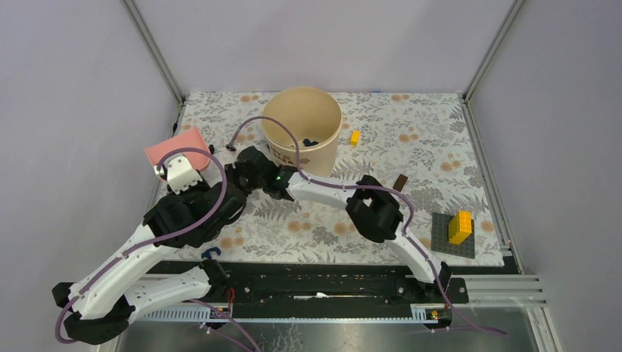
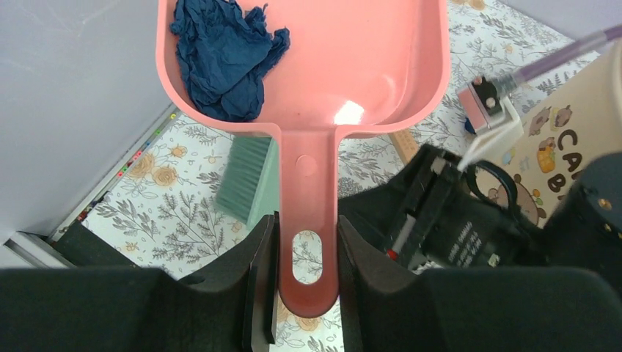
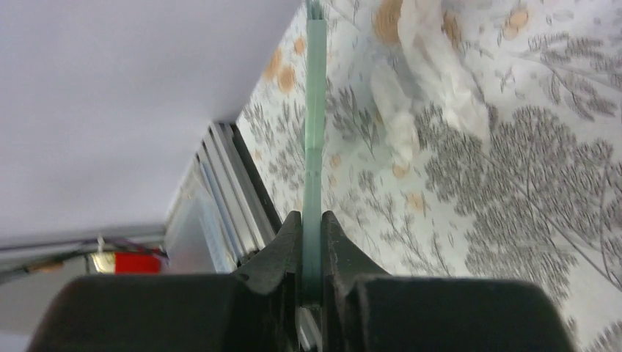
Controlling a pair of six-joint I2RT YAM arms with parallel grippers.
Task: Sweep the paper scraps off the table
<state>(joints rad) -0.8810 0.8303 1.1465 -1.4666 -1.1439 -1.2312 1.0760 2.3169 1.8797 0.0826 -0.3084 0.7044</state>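
Observation:
My right gripper should bring the green brush (image 2: 251, 177) back to the scraps' far side (image 3: 517, 88), because the brush is between the pink dustpan and the pale scraps.
My left gripper (image 2: 308, 227) is shut on the handle of the pink dustpan (image 2: 352, 66), held level at the table's far left (image 1: 178, 149). Crumpled dark blue paper scraps (image 2: 224, 55) lie in the pan's left corner. My right gripper (image 3: 312, 220) is shut on a thin green brush (image 3: 315, 132), seen edge-on. The brush head (image 2: 249, 180) sits just below the pan's back edge, left of the handle. In the top view the right gripper (image 1: 243, 173) is close beside the left gripper (image 1: 183, 174). The table (image 1: 411, 139) has a leaf-and-flower covering.
A beige bucket (image 1: 302, 128) stands at the back centre with dark bits inside (image 1: 309, 142). A yellow brick (image 1: 355, 137) and a brown block (image 1: 400, 182) lie to its right. A grey baseplate (image 1: 444, 238) with yellow bricks (image 1: 460, 226) is at the front right. Pale crumpled lumps (image 3: 433, 59) show ahead of the brush.

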